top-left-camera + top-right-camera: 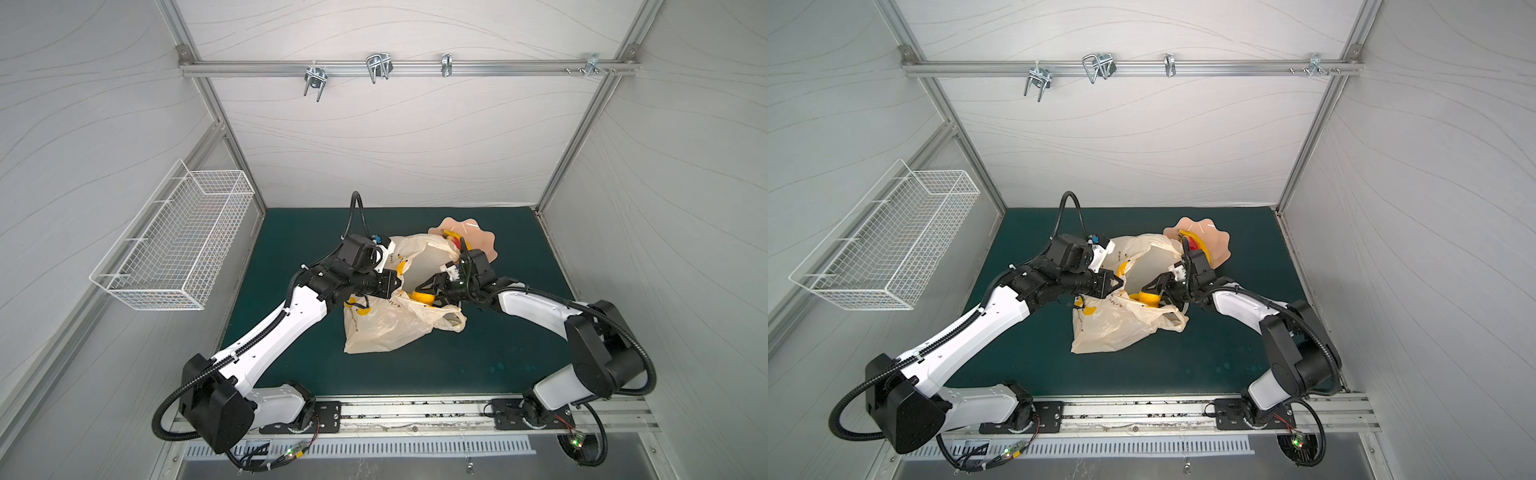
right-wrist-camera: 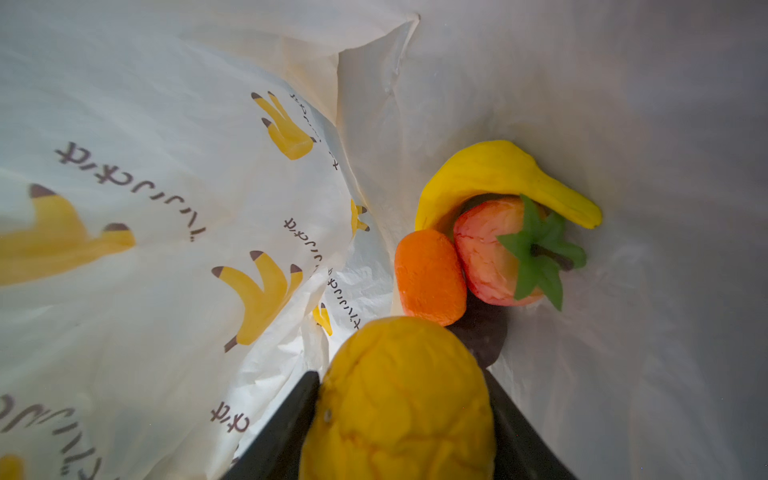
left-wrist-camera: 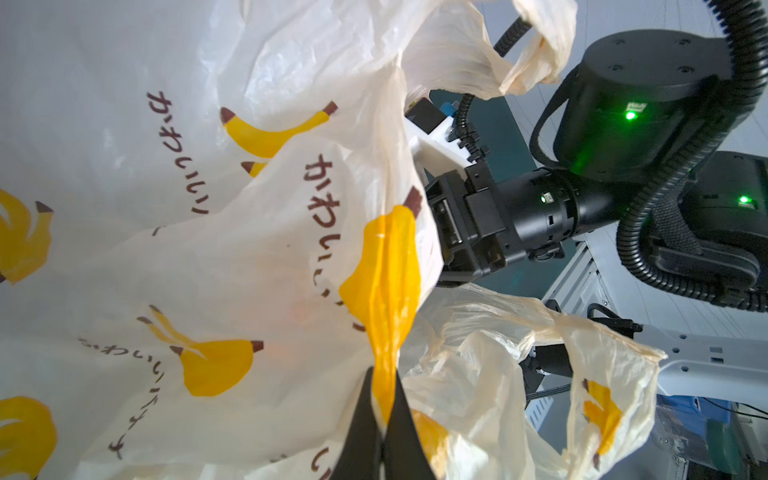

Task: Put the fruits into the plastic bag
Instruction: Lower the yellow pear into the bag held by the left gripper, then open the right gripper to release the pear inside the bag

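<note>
The bag's sides stand clear of the round yellow fruit (image 1: 421, 297), so my right gripper goes on reaching in until the fruit is next to the orange ball (image 2: 430, 276), and then lets go.
The cream plastic bag (image 1: 386, 328) (image 1: 1113, 328) with printed bananas lies on the green mat, its mouth held up. My left gripper (image 1: 397, 284) (image 3: 384, 399) is shut on the bag's rim, pinching a yellow printed fold. My right gripper (image 1: 426, 293) (image 2: 399, 374) reaches into the mouth, shut on a lumpy yellow round fruit (image 2: 407, 399) (image 1: 1148, 298). Deep inside the bag lie a yellow banana (image 2: 498, 170), a strawberry (image 2: 490, 253), an orange ball (image 2: 430, 276) and a dark brown piece (image 2: 482, 332). Behind the bag, the pink dish (image 1: 478, 237) holds a yellow and a red fruit (image 1: 1194, 243), partly hidden.
A white wire basket (image 1: 178, 245) hangs on the left wall. Metal hooks (image 1: 378, 66) sit on the rail across the back wall. Bare green mat (image 1: 498, 353) stretches in front of the bag and to its right.
</note>
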Action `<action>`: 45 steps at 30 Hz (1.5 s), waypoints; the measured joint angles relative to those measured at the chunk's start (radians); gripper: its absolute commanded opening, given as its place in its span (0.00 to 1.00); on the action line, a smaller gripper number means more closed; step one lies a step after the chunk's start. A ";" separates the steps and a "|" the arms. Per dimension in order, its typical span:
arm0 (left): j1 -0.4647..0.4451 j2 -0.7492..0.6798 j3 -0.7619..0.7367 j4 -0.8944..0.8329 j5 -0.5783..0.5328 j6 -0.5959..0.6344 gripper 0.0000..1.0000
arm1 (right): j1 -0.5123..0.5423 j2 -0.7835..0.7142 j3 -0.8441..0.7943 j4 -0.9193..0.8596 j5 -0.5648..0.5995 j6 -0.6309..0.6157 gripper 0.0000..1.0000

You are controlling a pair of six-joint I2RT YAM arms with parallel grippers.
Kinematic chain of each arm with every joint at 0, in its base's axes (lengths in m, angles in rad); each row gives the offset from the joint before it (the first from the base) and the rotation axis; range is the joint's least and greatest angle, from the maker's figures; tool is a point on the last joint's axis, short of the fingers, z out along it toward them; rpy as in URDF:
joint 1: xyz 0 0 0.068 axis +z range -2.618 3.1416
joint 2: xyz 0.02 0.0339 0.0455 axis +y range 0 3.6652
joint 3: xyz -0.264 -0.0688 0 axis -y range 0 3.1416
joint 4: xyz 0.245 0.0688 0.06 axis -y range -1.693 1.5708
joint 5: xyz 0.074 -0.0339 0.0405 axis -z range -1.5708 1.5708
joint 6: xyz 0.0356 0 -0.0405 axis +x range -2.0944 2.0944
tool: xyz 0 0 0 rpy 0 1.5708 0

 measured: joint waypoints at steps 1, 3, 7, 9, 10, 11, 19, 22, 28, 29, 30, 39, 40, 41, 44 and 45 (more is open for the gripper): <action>-0.001 0.000 0.002 0.001 0.000 -0.001 0.00 | 0.010 0.010 0.009 0.001 0.002 0.001 0.44; -0.004 0.000 0.005 0.008 0.000 -0.003 0.00 | 0.030 0.032 0.027 0.007 0.005 0.002 0.45; -0.010 0.000 0.005 0.016 -0.002 -0.004 0.00 | 0.074 0.087 0.064 0.016 0.008 0.003 0.46; -0.013 0.000 0.005 0.020 -0.003 -0.006 0.00 | 0.099 0.116 0.082 0.015 0.008 0.003 0.48; -0.015 0.001 0.005 0.023 -0.003 -0.006 0.00 | 0.111 0.130 0.092 0.014 0.008 0.003 0.49; -0.018 0.001 0.005 0.023 -0.004 -0.006 0.00 | 0.126 0.147 0.103 0.014 0.009 0.003 0.51; -0.026 0.001 0.005 0.023 -0.008 -0.008 0.00 | 0.180 0.212 0.131 0.009 -0.002 0.008 0.72; -0.027 0.001 0.005 0.026 -0.011 -0.012 0.00 | 0.183 0.218 0.137 -0.007 -0.002 0.003 0.78; -0.031 0.001 0.005 0.032 -0.011 -0.016 0.00 | 0.182 0.220 0.148 -0.041 0.002 -0.013 0.94; -0.031 0.001 0.005 0.032 -0.011 -0.016 0.00 | 0.183 0.220 0.150 -0.047 0.003 -0.016 0.95; -0.031 0.001 0.005 0.032 -0.011 -0.017 0.00 | 0.183 0.220 0.151 -0.051 0.003 -0.018 0.96; -0.031 0.001 0.005 0.032 -0.017 -0.022 0.00 | 0.182 0.217 0.153 -0.071 0.003 -0.043 0.99; -0.031 0.001 0.005 0.032 -0.019 -0.023 0.00 | 0.182 0.214 0.153 -0.076 0.003 -0.047 0.99; -0.031 0.000 0.005 0.032 -0.023 -0.023 0.00 | 0.182 0.210 0.153 -0.083 0.003 -0.052 0.99; -0.031 -0.006 0.004 0.031 -0.035 -0.024 0.00 | 0.173 0.183 0.153 -0.112 0.005 -0.068 0.99; -0.031 -0.009 0.004 0.031 -0.036 -0.024 0.00 | 0.169 0.172 0.153 -0.121 0.006 -0.070 0.99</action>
